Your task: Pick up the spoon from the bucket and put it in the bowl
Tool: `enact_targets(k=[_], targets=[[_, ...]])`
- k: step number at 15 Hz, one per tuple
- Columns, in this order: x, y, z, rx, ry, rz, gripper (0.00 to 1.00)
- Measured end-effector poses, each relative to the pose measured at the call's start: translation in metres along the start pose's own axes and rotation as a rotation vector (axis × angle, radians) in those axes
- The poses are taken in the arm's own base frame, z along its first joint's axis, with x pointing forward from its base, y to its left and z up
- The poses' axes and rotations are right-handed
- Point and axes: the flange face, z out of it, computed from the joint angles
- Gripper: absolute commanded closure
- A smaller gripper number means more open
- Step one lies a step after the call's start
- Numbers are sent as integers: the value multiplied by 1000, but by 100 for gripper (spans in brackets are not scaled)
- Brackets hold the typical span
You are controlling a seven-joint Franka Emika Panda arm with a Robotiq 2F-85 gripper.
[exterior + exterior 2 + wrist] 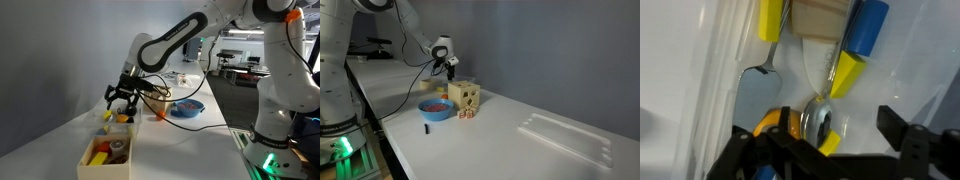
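Observation:
The robot's open gripper is over the shiny spoon's rounded bowl (817, 122), close against other pieces, so the robot should move along the spoon and go down around its slim pale handle (841, 53).
The clear bucket (902, 70) holds a shiny spoon (823, 119) with a pale handle that runs up between yellow and blue blocks (855, 45). A grey spatula lies to its left. My gripper (840, 122) is open, just above the bucket, with the shiny spoon's bowl between the fingers and a yellow round piece (770, 125) by one finger. In an exterior view the gripper (120, 97) hangs over the bucket (116, 124). The blue bowl (188, 110) shows in both exterior views (437, 114) and holds small reddish pieces. In that exterior view the gripper (448, 66) is behind the wooden cube.
A pale wooden compartment tray (108, 152) with coloured pieces stands near the bucket. The wooden cube with holes (465, 96) stands beside the bowl, small blocks (467, 115) in front of it. A small black object (425, 128) lies near the table edge. A faint clear rectangle (565, 136) lies farther along the table.

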Motion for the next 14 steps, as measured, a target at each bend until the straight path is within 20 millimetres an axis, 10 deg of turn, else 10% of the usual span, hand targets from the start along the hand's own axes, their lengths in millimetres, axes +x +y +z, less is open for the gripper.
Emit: enact_targets(k=[8,14], targets=[[5,-8,67,-112,-123,13,81],[12,-26,76,-124,-135,3,42]])
